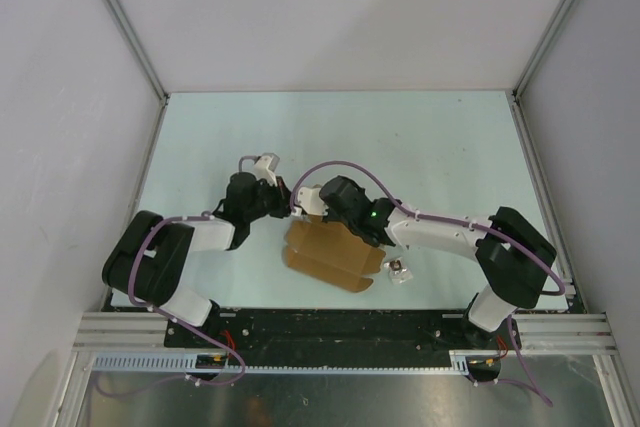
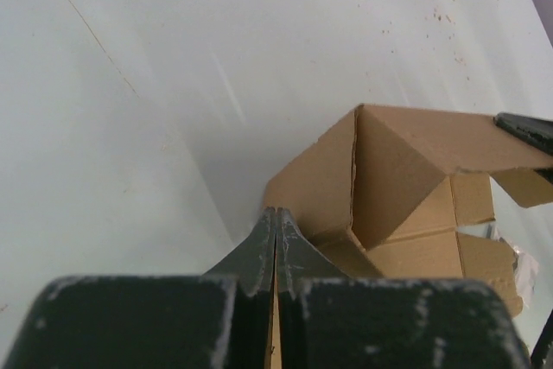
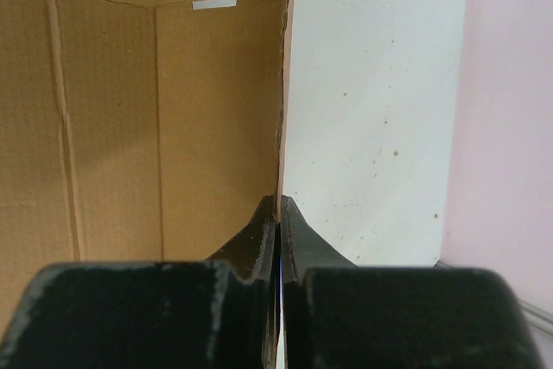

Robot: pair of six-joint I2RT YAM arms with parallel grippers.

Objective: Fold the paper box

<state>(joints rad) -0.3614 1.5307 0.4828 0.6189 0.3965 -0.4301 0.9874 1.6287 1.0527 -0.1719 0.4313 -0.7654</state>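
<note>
My right gripper is holding the standing panel's upper edge (image 3: 284, 84), so my left gripper should go on steadying the box's side flap (image 2: 347, 257) until the box's corner stands up straight, and then let go.
The paper box (image 1: 330, 252) is brown cardboard, partly folded, near the table's front middle. My left gripper (image 1: 285, 197) is at its far left corner and my right gripper (image 1: 312, 199) is at its far edge, close beside the left one. In the left wrist view the left gripper (image 2: 276, 213) is shut on a thin flap edge, with the raised box walls (image 2: 389, 170) beyond. In the right wrist view the right gripper (image 3: 278, 205) is shut on the edge of a standing cardboard panel (image 3: 147, 118).
A tiny white-grey square object (image 1: 398, 269) lies on the table just right of the box. White walls (image 1: 340, 17) and metal frame posts (image 1: 530, 57) enclose the pale table (image 1: 430, 147).
</note>
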